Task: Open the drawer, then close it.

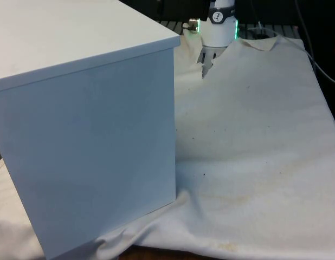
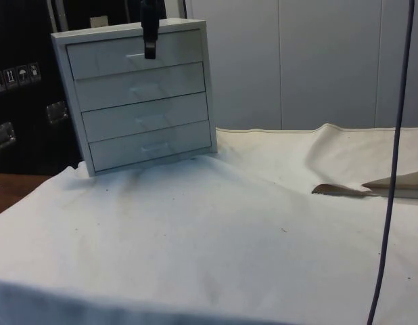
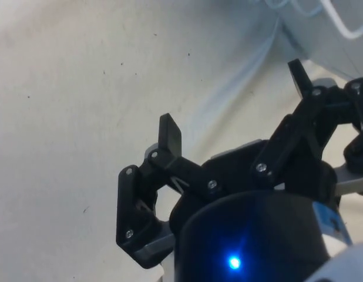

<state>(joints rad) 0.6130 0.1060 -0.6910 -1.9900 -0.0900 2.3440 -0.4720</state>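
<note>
The top drawer will slide partway out when the robot pulls it by its handle (image 3: pixel 345 24), because only open space (image 1: pixel 205 92) lies before the chest.
A white chest of drawers (image 2: pixel 141 95) stands on the cloth with four drawers, all flush and shut. Its plain side (image 1: pixel 86 124) faces the front view. My gripper (image 2: pixel 149 51) hangs in front of the top drawer (image 2: pixel 121 57), level with its faint handle (image 2: pixel 136 59); whether it touches is unclear. In the front view the gripper (image 1: pixel 206 66) shows past the chest's far corner. In the wrist view the gripper (image 3: pixel 234 103) is open, its fingers (image 3: pixel 170 134) apart with nothing between them, above the white cloth (image 3: pixel 81 88).
The white cloth (image 2: pixel 216 244) covers the table, with raised folds (image 2: pixel 361 191) at the side view's right. A thin cable (image 2: pixel 393 162) hangs down there. The chest fills the front view's left half; bare cloth (image 1: pixel 254 141) lies to its right.
</note>
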